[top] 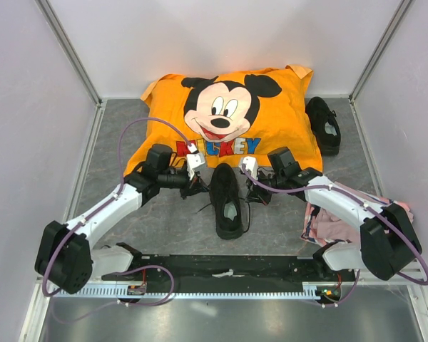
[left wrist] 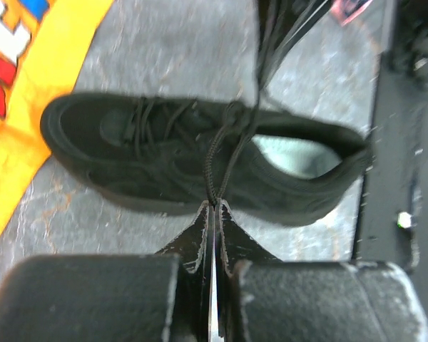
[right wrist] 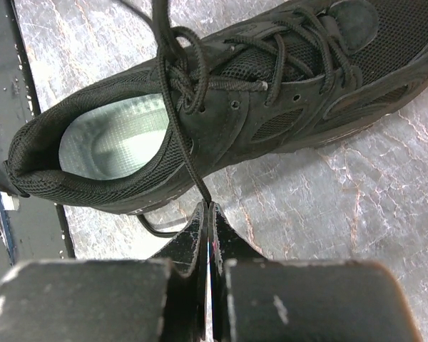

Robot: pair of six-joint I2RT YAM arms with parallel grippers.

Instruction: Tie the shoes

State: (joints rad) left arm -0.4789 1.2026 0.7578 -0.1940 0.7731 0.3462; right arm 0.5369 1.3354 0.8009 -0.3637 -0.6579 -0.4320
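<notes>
I should use my right gripper to fold the lace back to the knot point(right wrist: 190, 80) for my left gripper to take, since the lace is stretched from the knot to my right gripper.
One black shoe point(top: 227, 201) lies in the middle of the grey table, toe toward the pillow, its pale insole facing up. The other shoe point(top: 324, 125) sits at the back right beside the pillow. My left gripper point(top: 198, 187) is at the near shoe's left side, shut on a black lace point(left wrist: 215, 160) that runs up to the eyelets of the shoe point(left wrist: 164, 160). On the right side of the shoe point(right wrist: 221, 107), my right gripper point(top: 255, 191) is shut on the other lace point(right wrist: 182, 153). In both wrist views the jaws meet with the lace pinched at the tips point(left wrist: 214, 205) point(right wrist: 209, 205).
A large orange Mickey Mouse pillow point(top: 232, 117) fills the back of the table, just behind the near shoe. A pink cloth point(top: 335, 222) lies at the right under the right arm. A black rail point(top: 228, 271) runs along the near edge. Walls enclose the left, back and right.
</notes>
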